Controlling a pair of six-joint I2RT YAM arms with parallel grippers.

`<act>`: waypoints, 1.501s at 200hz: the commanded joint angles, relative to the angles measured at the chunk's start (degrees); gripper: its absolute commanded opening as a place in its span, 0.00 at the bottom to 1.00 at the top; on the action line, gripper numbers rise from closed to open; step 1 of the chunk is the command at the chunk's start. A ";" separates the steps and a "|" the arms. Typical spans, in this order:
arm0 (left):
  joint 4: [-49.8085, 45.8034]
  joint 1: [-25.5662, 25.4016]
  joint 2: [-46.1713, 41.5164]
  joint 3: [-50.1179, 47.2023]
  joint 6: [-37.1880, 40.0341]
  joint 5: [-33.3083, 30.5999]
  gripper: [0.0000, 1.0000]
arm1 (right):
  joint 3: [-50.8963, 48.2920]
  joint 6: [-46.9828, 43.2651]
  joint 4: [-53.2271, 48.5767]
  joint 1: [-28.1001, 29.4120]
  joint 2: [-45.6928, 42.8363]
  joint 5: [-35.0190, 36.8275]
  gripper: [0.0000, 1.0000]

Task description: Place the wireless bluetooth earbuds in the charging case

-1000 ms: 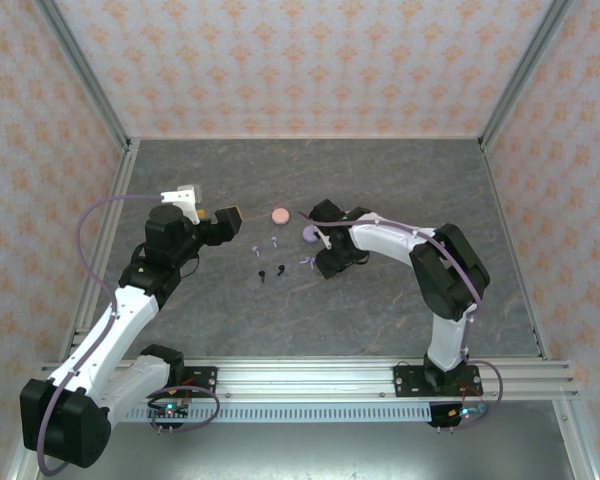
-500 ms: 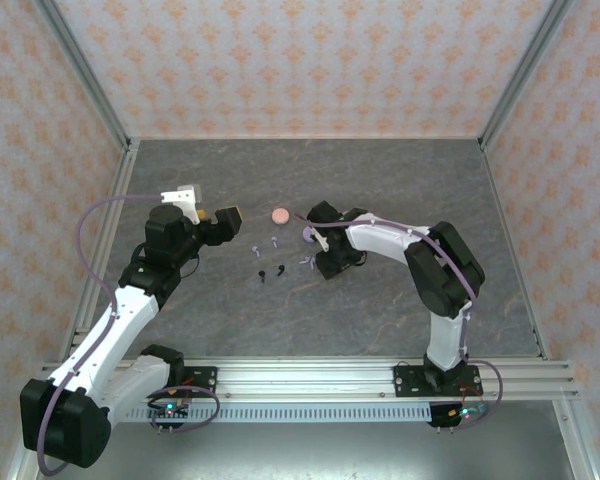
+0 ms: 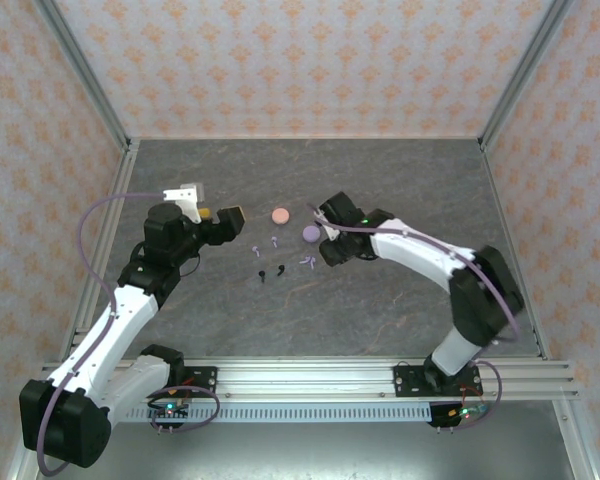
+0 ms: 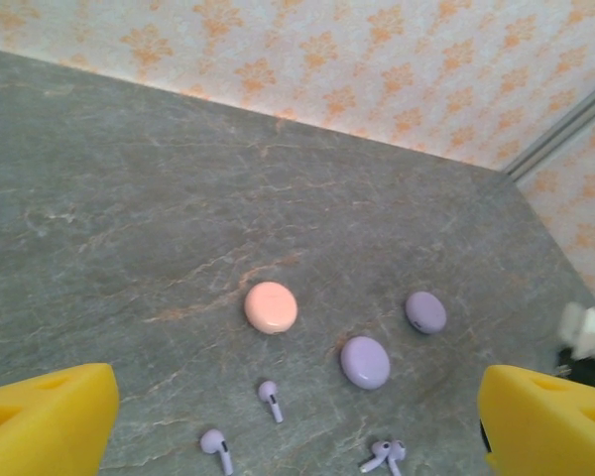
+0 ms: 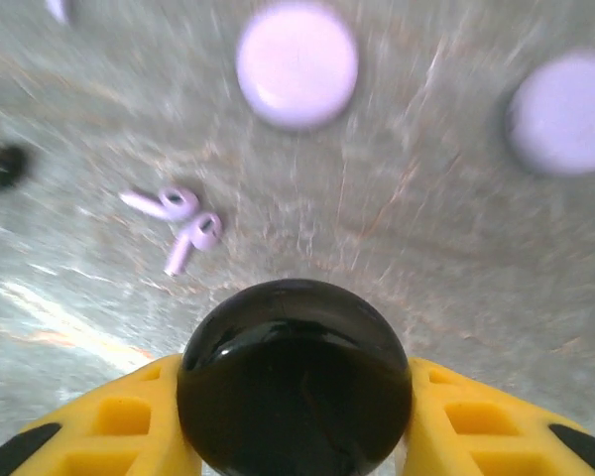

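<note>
The black case's front edge is clear of my right gripper's fingers, so I should keep moving my open left gripper toward the black case and close it on that edge.
A round black charging case sits between the yellow fingers of my right gripper, which is shut on it just above the table. In the top view this gripper hovers right of a pair of lilac earbuds; the wrist view shows the same pair ahead of the case. Two single lilac earbuds and two black earbuds lie further left. My left gripper hangs open above the table, its yellow fingers wide apart and holding nothing.
A pink round case and a lilac round case lie behind the earbuds. The left wrist view shows a second lilac case beside the first. Patterned walls and metal posts enclose the grey table.
My right gripper has closed on the black case and shifted slightly right and up, its elbow swinging outward to the right. The left arm has not moved.
</note>
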 commanded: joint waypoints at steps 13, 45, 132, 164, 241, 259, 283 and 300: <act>2.80 -0.21 0.92 6.48 -1.68 10.98 0.90 | -2.65 -6.33 9.13 -0.12 -11.99 -0.22 0.39; 1.34 -2.47 3.59 13.19 -3.32 19.41 0.89 | -4.72 -13.69 17.22 -0.12 -20.81 -0.21 0.39; -2.78 -14.60 15.67 27.70 -6.16 28.81 0.85 | -0.45 -29.54 15.50 -0.06 -26.85 -5.93 0.40; -2.27 -16.64 19.66 29.85 -7.18 30.25 0.80 | -0.59 -29.62 14.99 -0.03 -26.93 -7.49 0.40; -0.32 -19.43 26.02 31.78 -8.93 31.71 0.64 | -0.92 -29.94 15.31 0.06 -27.37 -10.09 0.40; 0.18 -19.56 26.64 31.54 -9.23 31.90 0.60 | -0.87 -30.06 15.15 0.23 -27.31 -10.04 0.40; 1.44 -19.55 26.99 30.69 -9.72 31.89 0.55 | -1.05 -30.59 15.11 0.50 -27.28 -9.78 0.40; 1.64 -19.54 27.39 30.38 -9.94 32.07 0.51 | -1.14 -30.78 15.09 0.59 -27.20 -9.61 0.40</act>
